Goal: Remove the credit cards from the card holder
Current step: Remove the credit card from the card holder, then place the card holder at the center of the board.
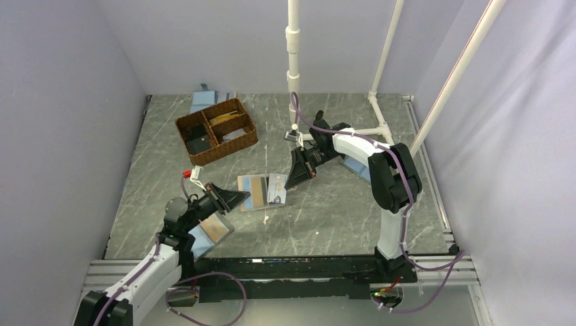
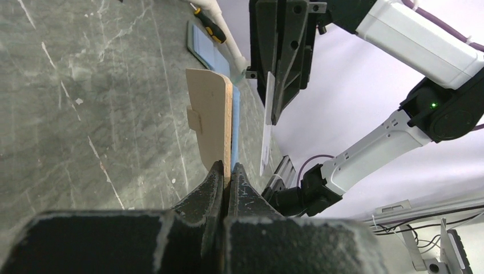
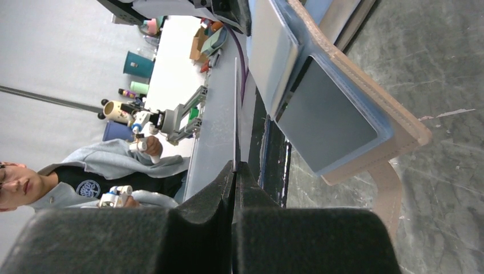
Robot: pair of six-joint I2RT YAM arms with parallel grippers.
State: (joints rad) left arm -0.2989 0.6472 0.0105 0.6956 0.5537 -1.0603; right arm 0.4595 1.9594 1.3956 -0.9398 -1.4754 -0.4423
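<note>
The pale card [image 2: 267, 124] is standing clear of the card holder. My left gripper should keep moving the card holder down until it touches the grey table [image 1: 267, 217], and then let go of it.
The card holder [image 1: 251, 193], light blue with tan edging, is held up off the grey table. My left gripper [image 1: 242, 197] is shut on its near edge; in the left wrist view [image 2: 227, 169] the jaws pinch the tan and blue panels [image 2: 211, 114]. My right gripper [image 1: 293, 180] is shut on a thin pale card [image 1: 277, 189] just above the holder's right half. The card shows edge-on in the right wrist view [image 3: 235, 114] between the shut fingertips [image 3: 236, 166], with the holder [image 3: 331, 114] beside it. In the left wrist view the card [image 2: 266, 131] stands apart from the holder.
A brown wicker basket [image 1: 217, 130] with compartments stands at the back left. A blue folder [image 1: 204, 100] lies behind it. A folder with a brown half [image 1: 212, 231] lies under my left arm. Another blue folder [image 1: 356, 170] lies under my right arm. White pipes [image 1: 293, 61] rise at the back.
</note>
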